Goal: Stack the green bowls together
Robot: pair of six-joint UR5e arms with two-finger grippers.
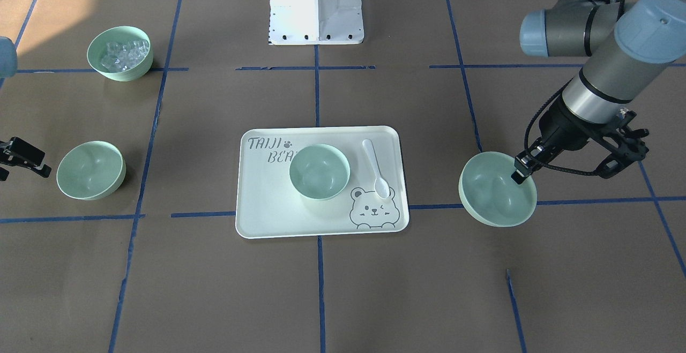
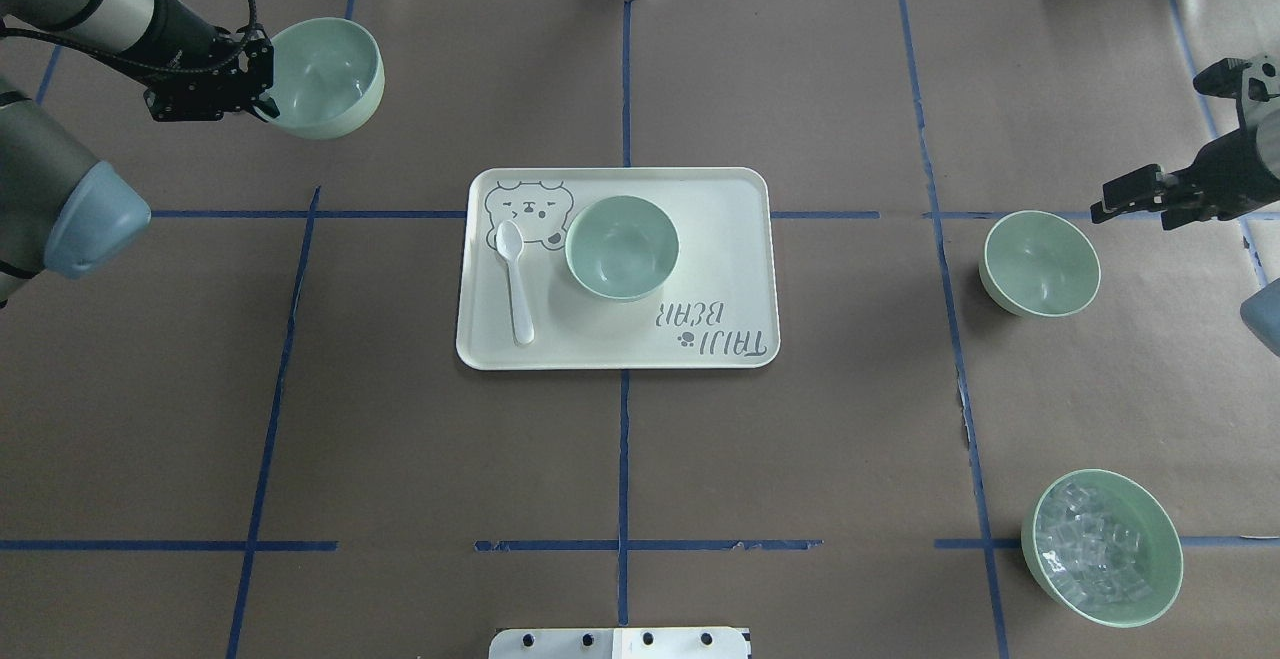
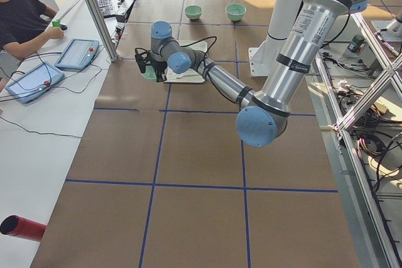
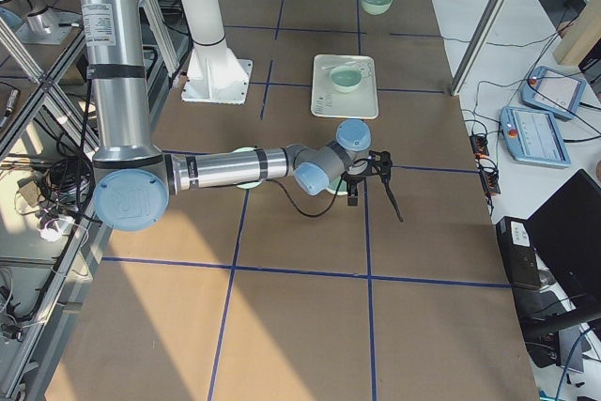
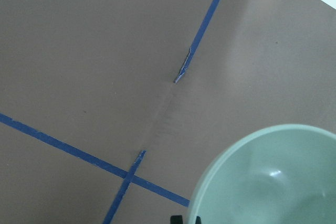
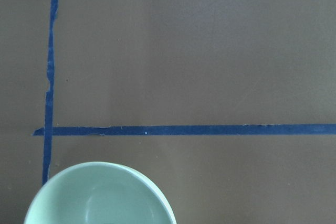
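Note:
The bowls share flaring sides (image 1: 320, 173). The green bowl (image 1: 91, 170) beside my right gripper will sit deep in the stack, with the bowls' rims close together, when I lower it in.
Three plain green bowls show. One (image 1: 320, 171) (image 2: 622, 246) stands on the pale tray (image 1: 257, 219). My left gripper (image 1: 520, 173) (image 2: 268, 99) is shut on the rim of the second bowl (image 1: 496, 195) (image 2: 330, 74), which is tilted and seems slightly off the table; it also fills the lower right of the left wrist view (image 5: 278, 177). The third bowl (image 1: 91, 170) (image 2: 1040, 263) stands alone on the table. My right gripper (image 1: 29, 161) (image 2: 1110, 204) is open and empty just beside it, not touching; the bowl's rim shows in the right wrist view (image 6: 100, 195).
A matching green bowl of clear ice-like cubes (image 1: 120, 53) (image 2: 1102, 547) stands near the robot's right side. A white spoon (image 1: 375, 168) (image 2: 516, 279) lies on the tray beside the bowl. The robot's white base (image 1: 316, 5) is at the table's middle edge. Blue tape lines cross the brown table.

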